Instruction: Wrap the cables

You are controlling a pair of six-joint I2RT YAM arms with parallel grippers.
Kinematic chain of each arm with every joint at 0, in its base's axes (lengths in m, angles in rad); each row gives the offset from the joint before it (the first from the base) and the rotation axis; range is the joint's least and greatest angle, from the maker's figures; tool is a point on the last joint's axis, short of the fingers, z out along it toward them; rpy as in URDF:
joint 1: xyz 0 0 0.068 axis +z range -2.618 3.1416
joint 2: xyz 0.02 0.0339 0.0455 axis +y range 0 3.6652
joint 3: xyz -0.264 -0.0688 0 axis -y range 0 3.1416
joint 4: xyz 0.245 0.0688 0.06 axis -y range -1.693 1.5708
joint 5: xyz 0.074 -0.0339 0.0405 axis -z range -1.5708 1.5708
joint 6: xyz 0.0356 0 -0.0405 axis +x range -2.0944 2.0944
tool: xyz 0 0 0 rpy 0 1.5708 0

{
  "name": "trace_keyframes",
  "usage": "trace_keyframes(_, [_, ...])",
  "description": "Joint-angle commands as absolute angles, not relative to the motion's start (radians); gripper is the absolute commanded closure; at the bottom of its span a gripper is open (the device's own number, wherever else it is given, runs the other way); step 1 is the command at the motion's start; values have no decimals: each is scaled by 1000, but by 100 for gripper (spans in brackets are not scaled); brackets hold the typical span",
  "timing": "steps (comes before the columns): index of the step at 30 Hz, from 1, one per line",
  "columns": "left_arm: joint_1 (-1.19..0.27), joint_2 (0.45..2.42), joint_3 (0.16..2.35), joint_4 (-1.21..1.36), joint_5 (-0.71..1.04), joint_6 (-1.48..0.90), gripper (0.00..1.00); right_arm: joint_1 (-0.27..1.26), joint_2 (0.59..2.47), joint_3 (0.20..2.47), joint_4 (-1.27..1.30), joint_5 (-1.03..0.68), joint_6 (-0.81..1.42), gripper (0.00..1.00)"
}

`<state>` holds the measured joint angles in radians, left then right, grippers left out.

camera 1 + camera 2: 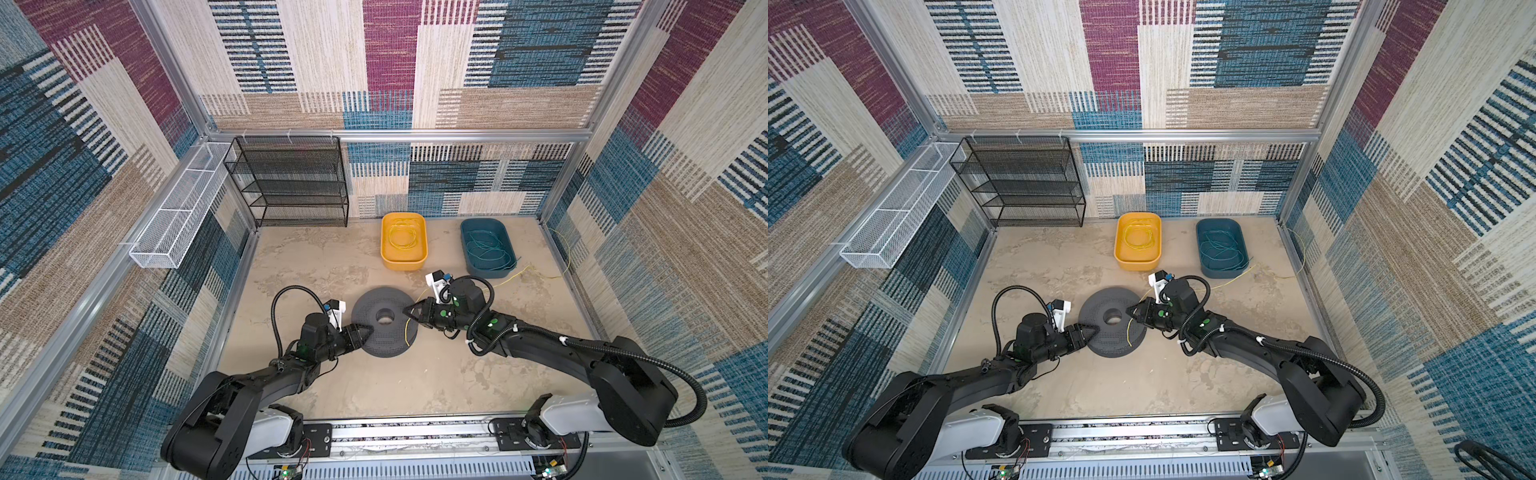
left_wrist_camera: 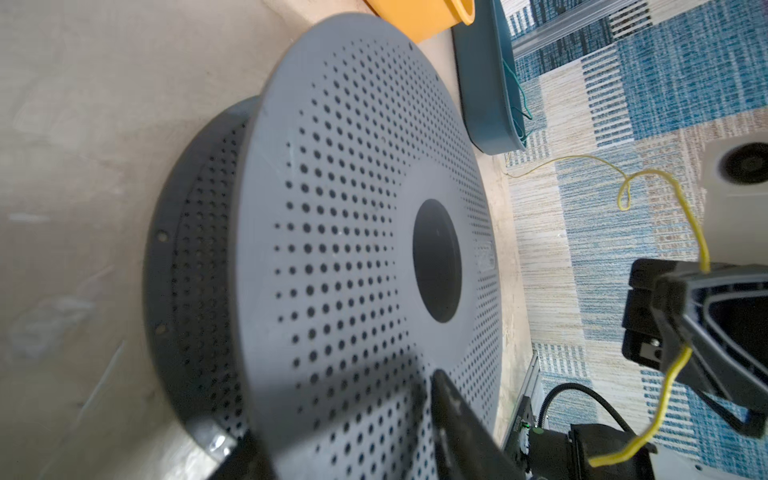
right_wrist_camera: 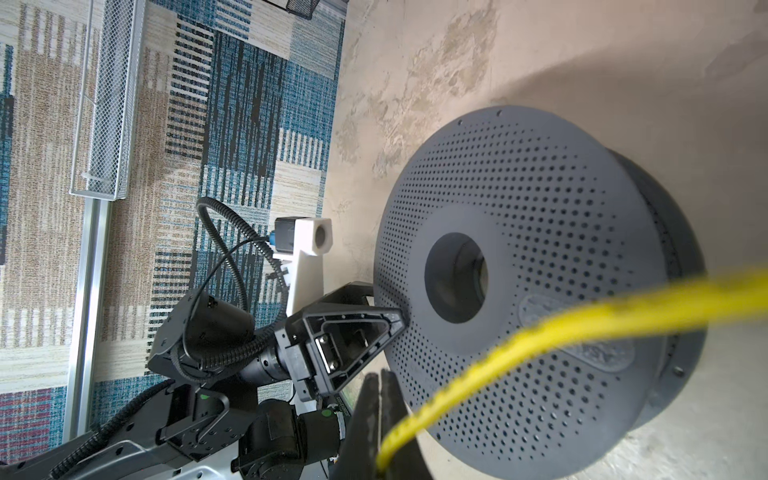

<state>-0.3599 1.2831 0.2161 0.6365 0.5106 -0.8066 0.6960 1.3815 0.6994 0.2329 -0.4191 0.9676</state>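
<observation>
Next, my left gripper lifts the spool's rim and stands the spool up, because the spool is lying flat and its top edge keeps the yellow cable away from the core.
A grey perforated spool lies flat in the middle of the floor. My right gripper is at its right rim, shut on a thin yellow cable. A short end of it hangs over the spool's top, and the rest trails right across the floor. My left gripper straddles the top flange's left rim, one finger above and one below. It does not clamp the flange yet.
A yellow bin at the back holds a coiled yellow cable. Right of it, a teal bin holds green cables. A black mesh shelf and a white wire basket stand at the back left.
</observation>
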Motion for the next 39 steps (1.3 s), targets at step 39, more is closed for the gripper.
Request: trace_keyframes(39, [-904, 1171, 961, -446, -577, -675, 100, 677, 1148, 746, 71, -287, 868, 100])
